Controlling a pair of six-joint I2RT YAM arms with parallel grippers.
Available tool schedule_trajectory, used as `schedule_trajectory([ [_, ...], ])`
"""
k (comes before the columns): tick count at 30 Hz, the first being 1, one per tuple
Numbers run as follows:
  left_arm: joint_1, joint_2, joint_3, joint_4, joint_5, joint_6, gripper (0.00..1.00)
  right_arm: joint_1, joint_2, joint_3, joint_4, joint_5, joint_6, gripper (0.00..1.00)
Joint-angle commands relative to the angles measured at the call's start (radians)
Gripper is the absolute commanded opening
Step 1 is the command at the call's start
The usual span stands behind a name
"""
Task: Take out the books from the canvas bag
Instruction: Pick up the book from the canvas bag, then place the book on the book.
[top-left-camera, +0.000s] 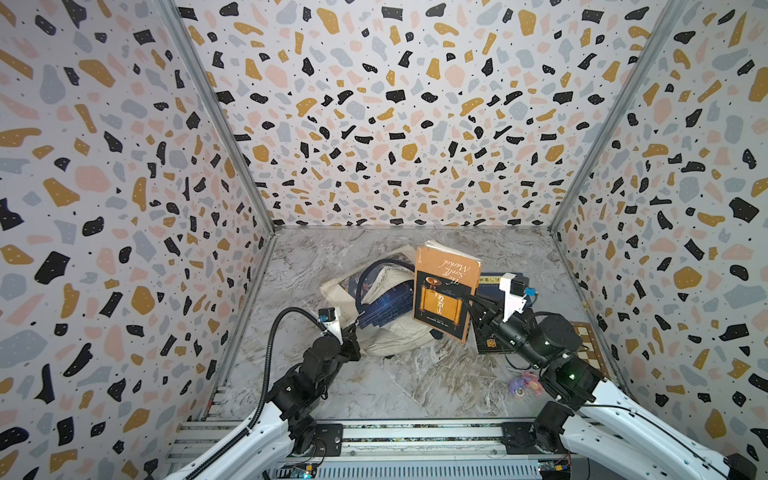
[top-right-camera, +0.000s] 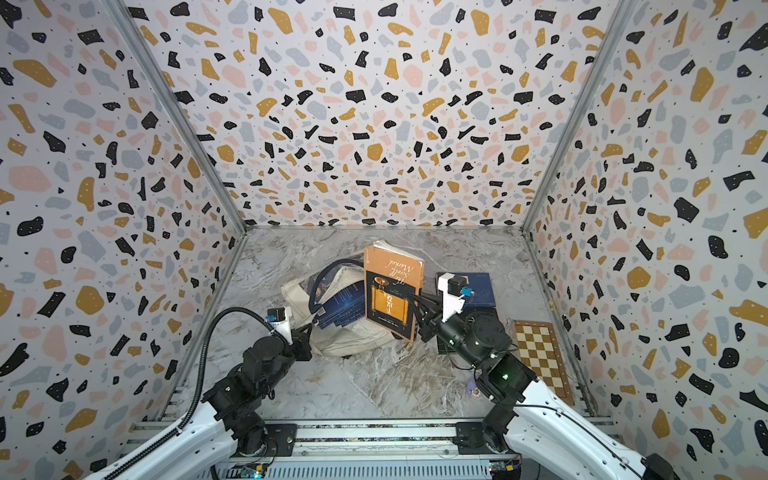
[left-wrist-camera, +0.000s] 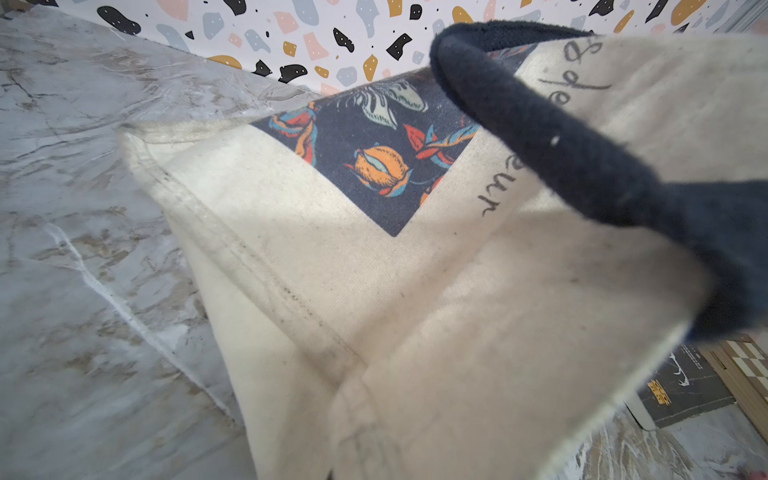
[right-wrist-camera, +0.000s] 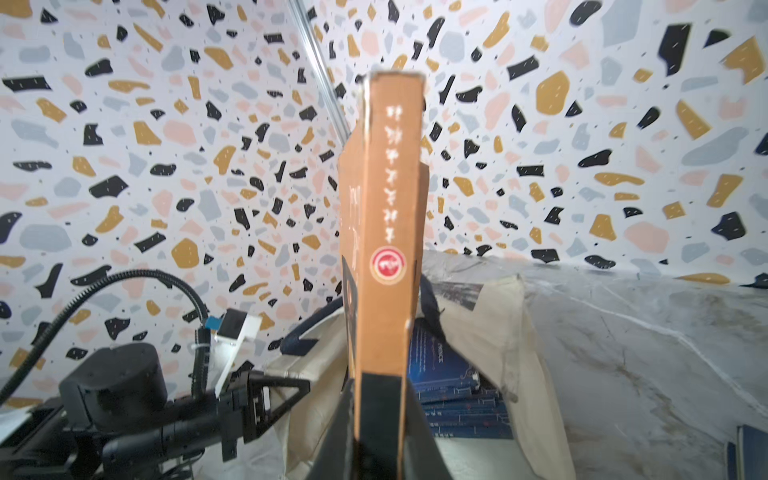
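My right gripper should keep carrying the brown book (top-left-camera: 444, 289) away until it lies flat on the dark book (top-left-camera: 488, 344), as it is clear of the bag's opening.
The cream canvas bag (top-left-camera: 399, 338) (top-right-camera: 345, 338) lies crumpled mid-table, with its navy handle (left-wrist-camera: 561, 158) looping over it. My left gripper (top-left-camera: 353, 332) (top-right-camera: 306, 332) is shut on the bag's near-left edge, and cloth (left-wrist-camera: 415, 311) hides its fingers in the left wrist view. My right gripper (top-left-camera: 471, 303) (top-right-camera: 415, 307) (right-wrist-camera: 380, 415) is shut on the spine of an orange book with a dark brown panel (top-left-camera: 444, 286) (top-right-camera: 390, 286) (right-wrist-camera: 386, 208). That book stands upright above the bag's mouth. Several navy books (top-left-camera: 388, 305) (right-wrist-camera: 453, 386) lie inside the bag.
A navy book (top-left-camera: 494, 279) (top-right-camera: 478, 286) lies flat right of the bag. A dark book (top-left-camera: 490, 347) (left-wrist-camera: 681, 386) sits under the right arm. A checkered board (top-right-camera: 540, 353) lies along the right wall, and a small pink-purple toy (top-left-camera: 525, 384) sits near the front.
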Motion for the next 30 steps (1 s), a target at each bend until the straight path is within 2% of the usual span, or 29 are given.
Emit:
schedule_trajectory([
  [1, -0.001, -0.007, 0.021, 0.014, -0.013, -0.002, 0.0, -0.005, -0.059, 0.027, 0.004, 0.14, 0.073, 0.0],
  [5, -0.001, -0.008, 0.021, 0.014, -0.013, -0.002, 0.0, -0.013, -0.111, 0.05, -0.206, 0.449, 0.254, 0.0],
  [8, 0.0, -0.007, 0.021, 0.012, -0.012, -0.002, 0.0, -0.033, -0.126, 0.07, -0.387, 0.621, 0.42, 0.0],
  [11, 0.0, -0.012, 0.021, 0.011, -0.012, -0.002, 0.0, -0.055, -0.133, 0.061, -0.491, 0.717, 0.551, 0.0],
  [17, 0.0, -0.013, 0.021, 0.008, -0.012, -0.002, 0.0, -0.089, -0.151, 0.003, -0.654, 0.804, 0.863, 0.0],
  [20, 0.0, -0.012, 0.021, 0.009, -0.012, -0.002, 0.0, -0.102, -0.15, -0.021, -0.704, 0.809, 0.99, 0.0],
  [30, 0.0, -0.009, 0.021, 0.011, -0.01, -0.003, 0.0, -0.121, -0.115, -0.138, -0.736, 0.76, 1.294, 0.0],
])
